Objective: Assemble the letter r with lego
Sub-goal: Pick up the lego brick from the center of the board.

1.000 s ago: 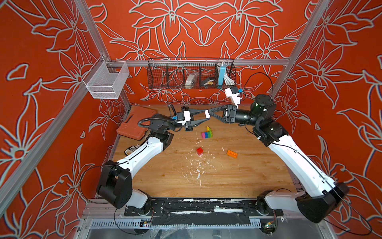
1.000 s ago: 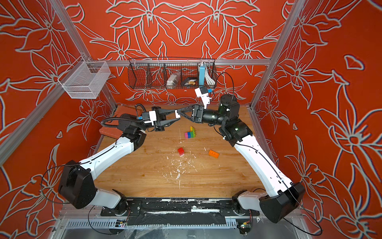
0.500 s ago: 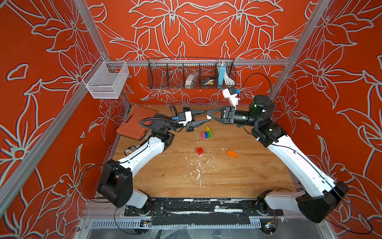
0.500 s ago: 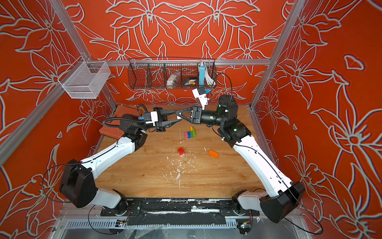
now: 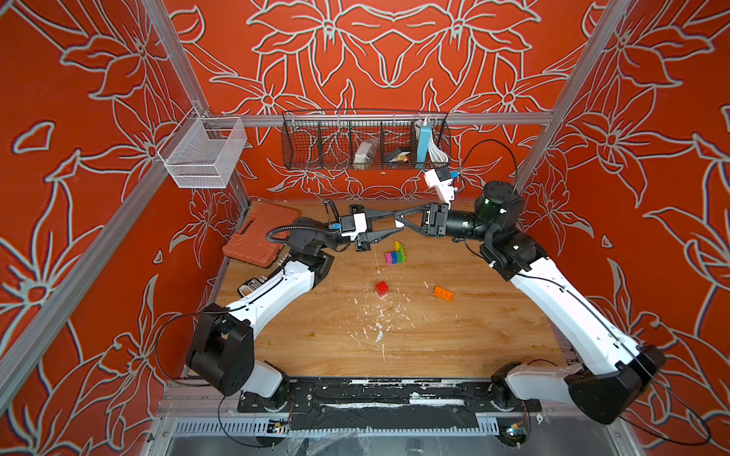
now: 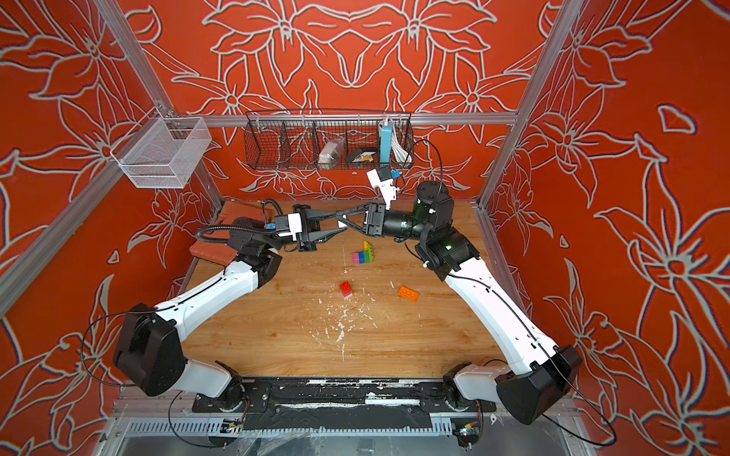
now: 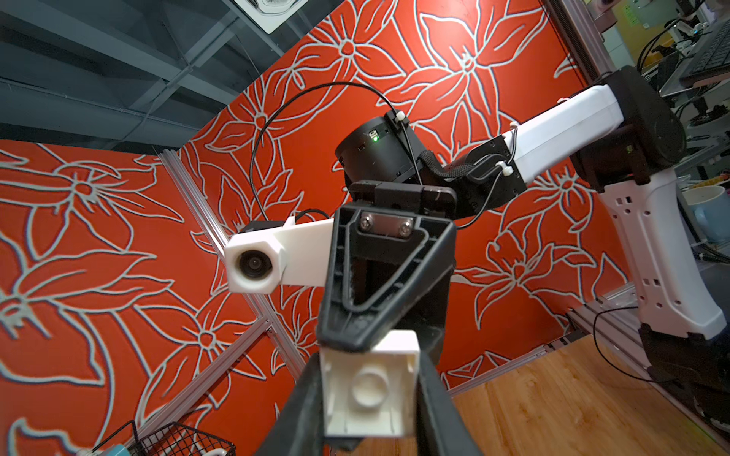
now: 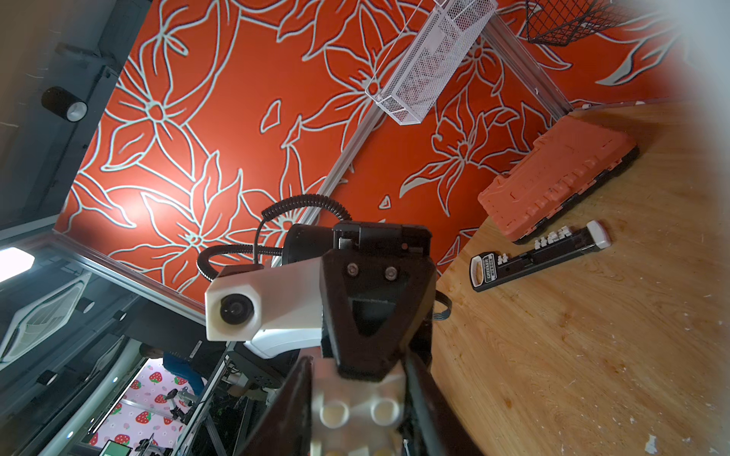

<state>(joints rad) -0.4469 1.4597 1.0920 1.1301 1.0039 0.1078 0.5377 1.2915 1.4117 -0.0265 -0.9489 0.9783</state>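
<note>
Next, I open my left gripper and set the white brick down studs up by the red brick with my right gripper, because the white brick's bottom side (image 7: 370,389) faces my left gripper.
Both grippers meet in mid-air over the back of the table, each shut on the same white lego brick (image 5: 399,224) (image 6: 342,224). My left gripper (image 5: 391,223) (image 7: 369,395) clamps the brick (image 7: 369,389) by its sides, hollow underside toward the left wrist camera. My right gripper (image 5: 401,221) (image 8: 357,414) grips it from the opposite side; the studded face (image 8: 357,410) fills the gap between its fingers. On the table lie a joined stack of pink, blue, green, lime and yellow bricks (image 5: 396,254) (image 6: 365,254), a red brick (image 5: 381,289) and an orange brick (image 5: 443,293).
A ribbed orange case (image 5: 260,237) lies at the back left with a black tool rail (image 8: 537,254) beside it. A black wire basket (image 5: 365,140) and a white mesh basket (image 5: 203,152) hang on the walls. White flecks (image 5: 379,319) litter the table's middle.
The right gripper has moved left to the white brick in the left gripper and shut on it. The left arm has barely moved.
</note>
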